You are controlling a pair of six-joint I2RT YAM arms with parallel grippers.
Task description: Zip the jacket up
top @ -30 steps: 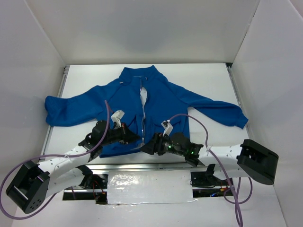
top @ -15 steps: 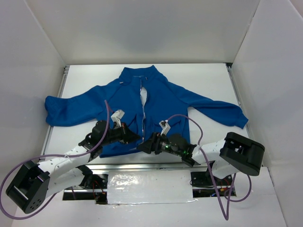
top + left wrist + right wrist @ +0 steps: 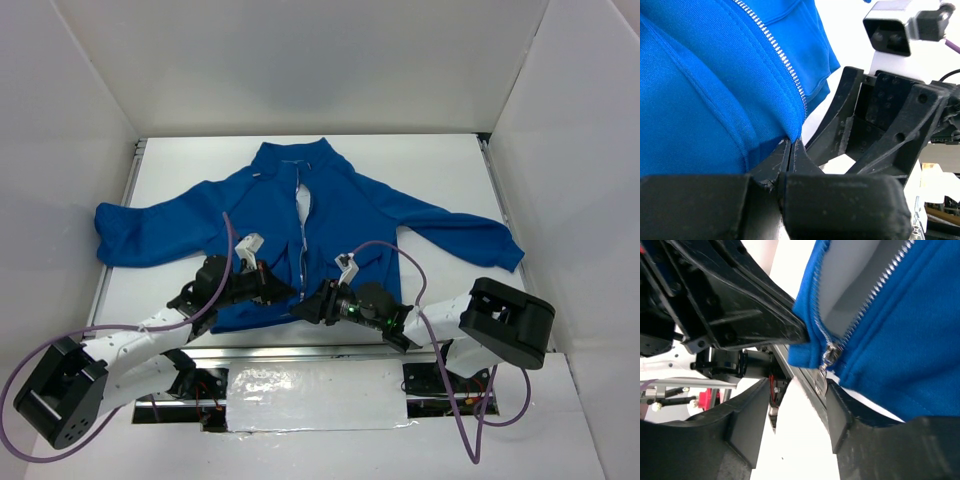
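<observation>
The metal pull hangs (image 3: 821, 383) against a finger of my right gripper. I should move my open fingers over to center them before I pinch the metal pull (image 3: 820, 379).
The royal-blue jacket (image 3: 345, 205) lies flat on the white table, collar far, hem near, its pale zipper (image 3: 302, 240) open at the top. My left gripper (image 3: 278, 290) is shut on the hem corner of the left front panel (image 3: 790, 131), just below the zipper teeth (image 3: 785, 65). My right gripper (image 3: 306, 309) is open at the hem beside it. In the right wrist view the small metal pull (image 3: 821, 377) hangs from the slider (image 3: 830, 352) between my open fingers (image 3: 836, 412), close to the right one. Nothing is gripped there.
White walls enclose the table on three sides. A metal rail (image 3: 300, 352) runs along the near edge, with a foil patch (image 3: 310, 395) below it. Purple cables (image 3: 228, 240) loop over both arms. The jacket's sleeves (image 3: 135, 235) spread to both sides.
The right arm's elbow has swung left and its gripper has crept slightly left toward the hem. The left arm and the jacket have stayed put.
</observation>
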